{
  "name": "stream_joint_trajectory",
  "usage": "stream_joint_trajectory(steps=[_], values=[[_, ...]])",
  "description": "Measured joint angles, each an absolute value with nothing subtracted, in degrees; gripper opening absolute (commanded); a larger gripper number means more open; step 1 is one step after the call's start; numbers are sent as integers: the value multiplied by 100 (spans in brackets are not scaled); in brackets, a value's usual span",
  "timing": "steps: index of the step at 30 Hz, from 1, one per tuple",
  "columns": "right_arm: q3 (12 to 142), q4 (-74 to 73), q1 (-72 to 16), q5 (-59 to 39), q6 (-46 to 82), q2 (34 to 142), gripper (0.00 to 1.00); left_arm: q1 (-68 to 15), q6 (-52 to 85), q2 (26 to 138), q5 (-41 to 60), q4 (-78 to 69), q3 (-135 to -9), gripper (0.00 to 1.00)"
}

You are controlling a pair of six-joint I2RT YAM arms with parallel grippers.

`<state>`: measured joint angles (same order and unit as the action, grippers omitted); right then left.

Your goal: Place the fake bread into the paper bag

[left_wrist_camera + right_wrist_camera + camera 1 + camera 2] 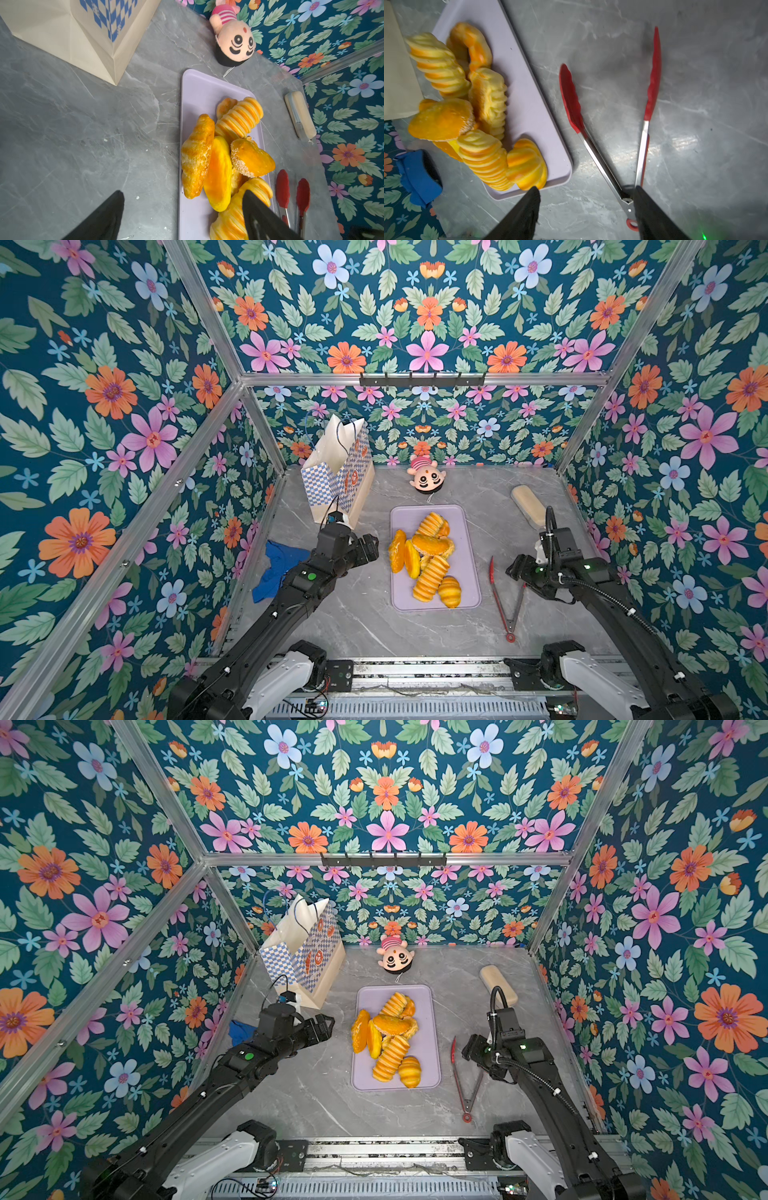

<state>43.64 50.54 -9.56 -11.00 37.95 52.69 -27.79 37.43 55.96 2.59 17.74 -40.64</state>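
Note:
My left gripper is to grab the bag's rim [307, 465] and draw it beside the tray first, because the paper bag [345, 480] stands too far back from the fake bread.
Several glossy golden pieces of fake bread [424, 556] [390, 1040] lie piled on a lilac tray [467, 568] at the table's middle. The paper bag [336, 472] [301, 952], cream with blue checks, stands upright at the back left, mouth open. My left gripper [372, 545] [184, 193] hovers open just left of the tray, in front of the bag, holding nothing. In its wrist view the bread [220, 158] lies ahead of the jaws. My right gripper [513, 568] [586, 188] is open above the table right of the tray, empty.
Red-tipped metal tongs [505, 601] [612, 124] lie spread open under the right gripper. A small plush doll lies behind the tray. A beige oblong block [528, 506] lies at the back right, and a blue cap [276, 568] at the left edge.

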Motion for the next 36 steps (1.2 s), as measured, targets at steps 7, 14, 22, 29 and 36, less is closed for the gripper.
stream_joint_trajectory(steps=[7, 14, 22, 29, 36], values=[[3820, 5330, -1048, -1074, 4147, 4724, 75, -3159, 3905, 5970, 43, 1522, -3929, 90], [3697, 5557, -1090, -1164, 4316, 4427, 71, -3065, 3505, 6235, -801, 2222, -5330, 95], [4377, 5537, -1186, -1461, 4313, 4491, 66, -950, 2091, 7435, -1020, 2936, -8667, 96], [5142, 5196, -1236, -1890, 4174, 4733, 68, -3, 1372, 9380, -327, 3529, -10613, 95], [5699, 4910, -1562, -2073, 3968, 5371, 68, 405, 1015, 10652, 408, 3778, -11708, 91]])
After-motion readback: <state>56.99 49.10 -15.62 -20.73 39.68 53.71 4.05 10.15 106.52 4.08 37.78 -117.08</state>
